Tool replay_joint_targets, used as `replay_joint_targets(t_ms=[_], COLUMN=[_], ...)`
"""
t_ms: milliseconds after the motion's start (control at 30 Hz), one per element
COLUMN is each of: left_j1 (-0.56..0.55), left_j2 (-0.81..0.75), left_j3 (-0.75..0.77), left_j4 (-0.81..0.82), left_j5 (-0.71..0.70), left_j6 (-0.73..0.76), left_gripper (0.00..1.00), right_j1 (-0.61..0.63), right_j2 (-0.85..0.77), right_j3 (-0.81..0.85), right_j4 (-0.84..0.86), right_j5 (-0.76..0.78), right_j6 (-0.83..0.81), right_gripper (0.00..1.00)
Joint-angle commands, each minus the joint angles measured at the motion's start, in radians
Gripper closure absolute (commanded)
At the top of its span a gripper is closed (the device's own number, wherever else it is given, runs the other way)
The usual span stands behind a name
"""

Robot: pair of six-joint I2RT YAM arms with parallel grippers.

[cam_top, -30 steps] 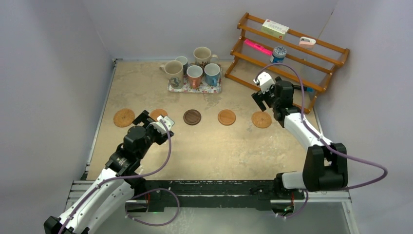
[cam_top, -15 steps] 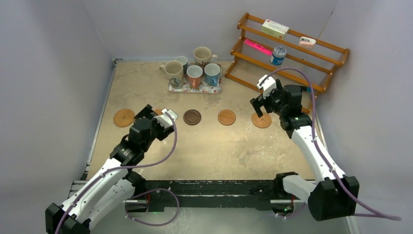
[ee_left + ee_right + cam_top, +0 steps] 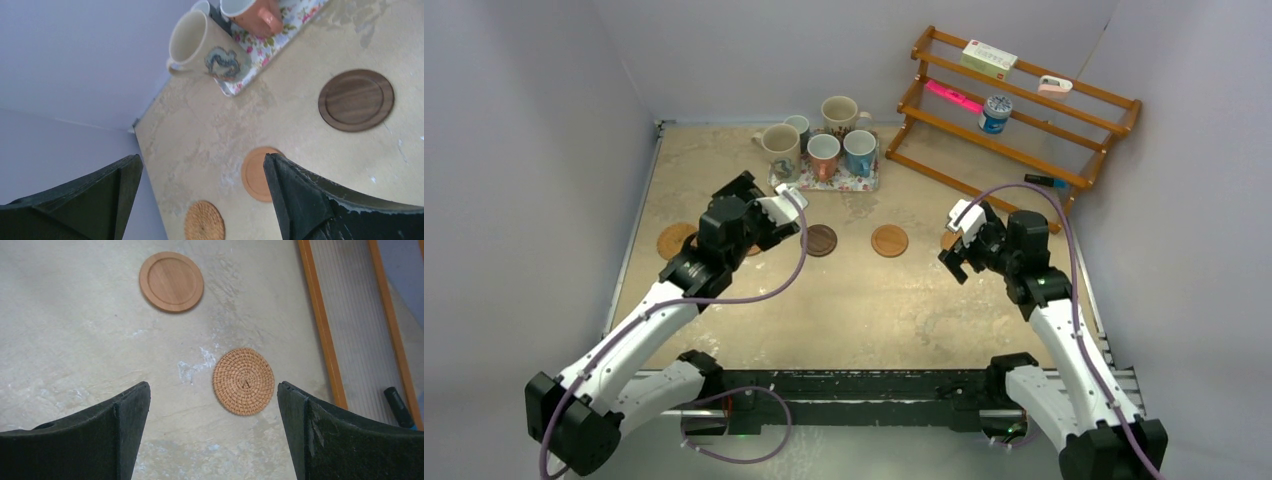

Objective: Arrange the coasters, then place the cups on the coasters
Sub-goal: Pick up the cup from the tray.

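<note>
My left gripper is on its way to the beige corner cup's handle [image 3: 757, 140], which points off the floral tray into open space [image 3: 727, 150]. It should keep going there and close around the handle.
Five coasters lie in a row across the table: a woven one [image 3: 668, 240] at the left, a tan one [image 3: 254, 174] mostly hidden under my left arm in the top view, a dark brown one [image 3: 821, 240], a tan one [image 3: 889, 240], and a woven one [image 3: 243, 381] at the right. The cups [image 3: 824, 155] stand together on a floral tray [image 3: 866, 184] at the back. My left gripper [image 3: 786, 222] hangs open over the table between the row and the tray. My right gripper [image 3: 952, 258] hangs open above the right woven coaster. Neither holds anything.
A wooden rack [image 3: 1024, 100] stands at the back right, with a box, a pink item and a blue-and-white tin [image 3: 996, 112] on it. Its lower rail [image 3: 320, 315] runs close to the right woven coaster. Grey walls close in the table on three sides.
My left gripper moved away from the near edge, past the second coaster towards the tray. My right gripper drew back from the rack and now sits over the right woven coaster.
</note>
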Motion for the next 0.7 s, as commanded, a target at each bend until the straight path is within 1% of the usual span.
replay_joint_targets(t_ms=[0,233,467,600,667], left_j1=[0.024,0.222,0.421,0.49,0.514], left_j2=[0.103,0.337,0.561,0.696,0.774], left_j3=[0.126,0.308,0.469,0.579,0.648], left_j4=[0.077,0.085,0.14,0.203,0.185], left_j5=[0.051,0.243,0.506,0.58,0.632], left_j6=[0.098,0.077,0.047,0.026,0.042], left_gripper=[0.0,0.0,0.0,0.0,0.0], right_j1=[0.003,0.003,0.003,0.003,0.003], right_j2=[-0.076,-0.071,-0.079,-0.069,-0.071], right_j3=[-0.019,-0.018,-0.025,-0.003,0.007], right_j4=[-0.03,-0.051,-0.037,-0.079,-0.109], right_j5=[-0.104,-0.109,-0.02,0.033,0.042], right_j6=[-0.072,-0.066,-0.014,-0.003,-0.004], right_gripper=[0.01,0.01,0.01,0.01,0.01])
